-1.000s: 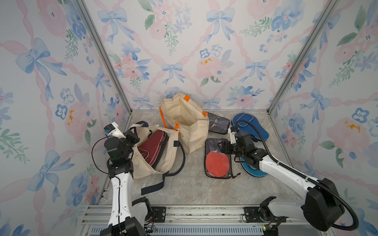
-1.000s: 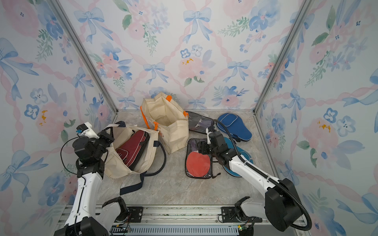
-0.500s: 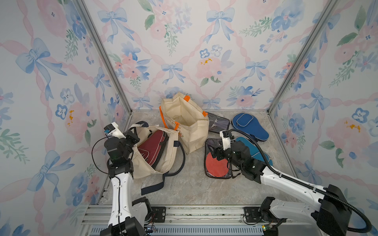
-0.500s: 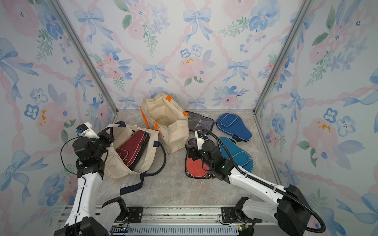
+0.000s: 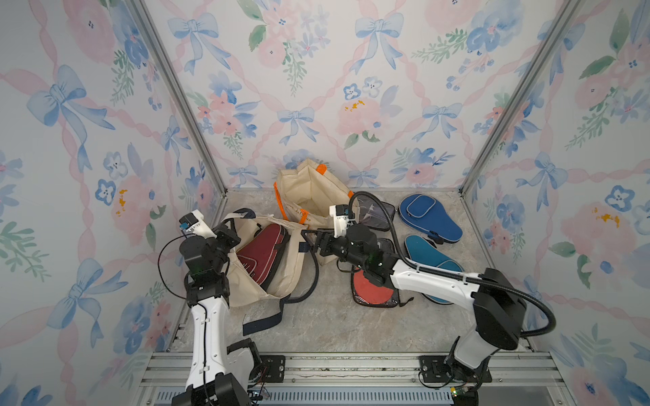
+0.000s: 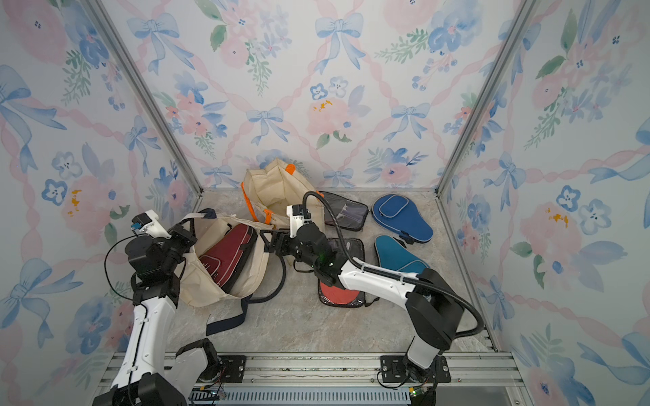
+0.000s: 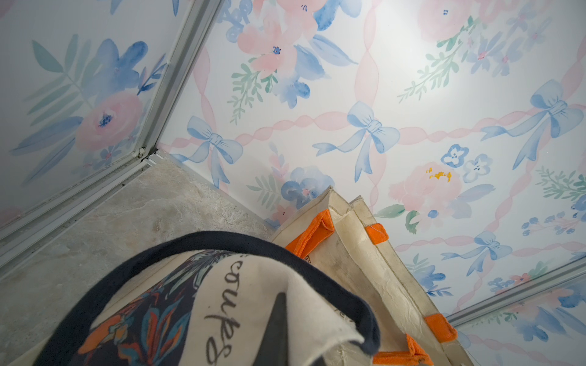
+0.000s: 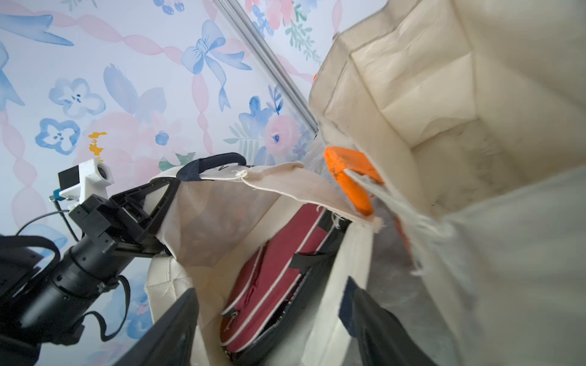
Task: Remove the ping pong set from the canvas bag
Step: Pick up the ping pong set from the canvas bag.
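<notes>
The navy-handled bag (image 5: 246, 234) is held open by my left gripper around the ping pong set (image 5: 265, 253), so my right gripper keeps reaching in until its fingers straddle the set.
The canvas bag (image 5: 246, 281) (image 6: 207, 281) with navy handles lies open at the left of the floor. Inside it sits the ping pong set, a dark red zipped case (image 5: 262, 251) (image 6: 228, 255) (image 8: 272, 279). My left gripper (image 5: 230, 233) (image 6: 183, 233) (image 7: 279, 332) is shut on the bag's far-left rim and holds the mouth up. At the bag's right rim hovers my right gripper (image 5: 311, 239) (image 6: 269, 239) (image 8: 272, 291), open, with the red case and the near rim showing between its fingers. It touches neither.
A second canvas bag (image 5: 309, 189) with orange handles stands behind. On the right lie a clear pouch with a red paddle (image 5: 373, 291), another clear pouch (image 5: 376, 214), a blue case (image 5: 427, 214) and a teal case (image 5: 429, 263). Walls close in on three sides.
My right arm has swung left from over the clear pouch with the red paddle to the mouth of the canvas bag. The left arm has stayed put, still gripping the rim.
</notes>
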`<action>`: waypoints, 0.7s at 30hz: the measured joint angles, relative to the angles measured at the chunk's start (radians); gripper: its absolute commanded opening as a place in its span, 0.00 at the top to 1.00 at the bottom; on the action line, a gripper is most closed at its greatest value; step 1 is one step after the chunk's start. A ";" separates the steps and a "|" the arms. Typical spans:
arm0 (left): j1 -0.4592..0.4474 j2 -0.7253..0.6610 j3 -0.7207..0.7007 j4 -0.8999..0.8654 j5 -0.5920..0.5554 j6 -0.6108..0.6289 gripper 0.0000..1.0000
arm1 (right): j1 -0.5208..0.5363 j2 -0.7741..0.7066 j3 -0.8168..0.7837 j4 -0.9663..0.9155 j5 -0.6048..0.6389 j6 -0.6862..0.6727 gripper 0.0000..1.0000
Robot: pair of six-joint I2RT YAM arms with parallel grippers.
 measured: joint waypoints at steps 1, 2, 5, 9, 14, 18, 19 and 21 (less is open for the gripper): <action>-0.004 0.000 0.000 0.000 0.000 0.000 1.00 | 0.003 0.036 0.027 -0.002 -0.018 0.046 0.26; -0.006 0.000 0.000 0.000 0.000 0.001 1.00 | 0.003 0.068 0.051 -0.005 -0.032 0.088 0.27; -0.010 0.000 -0.001 0.000 0.000 0.003 1.00 | 0.009 0.122 0.096 -0.026 -0.058 0.196 0.28; -0.010 0.000 -0.001 0.000 -0.003 0.003 1.00 | 0.025 0.139 0.116 -0.041 -0.068 0.302 0.29; -0.011 0.000 -0.001 0.000 -0.007 0.003 1.00 | 0.077 0.142 0.135 -0.078 -0.051 0.349 0.31; -0.012 0.000 -0.001 0.000 -0.007 0.003 1.00 | 0.113 0.180 0.203 -0.108 -0.047 0.369 0.32; -0.013 0.000 -0.001 0.000 -0.007 0.003 1.00 | 0.118 0.194 0.223 -0.117 -0.047 0.376 0.33; -0.015 0.000 -0.001 0.000 -0.008 0.003 1.00 | 0.127 0.220 0.256 -0.137 -0.046 0.386 0.33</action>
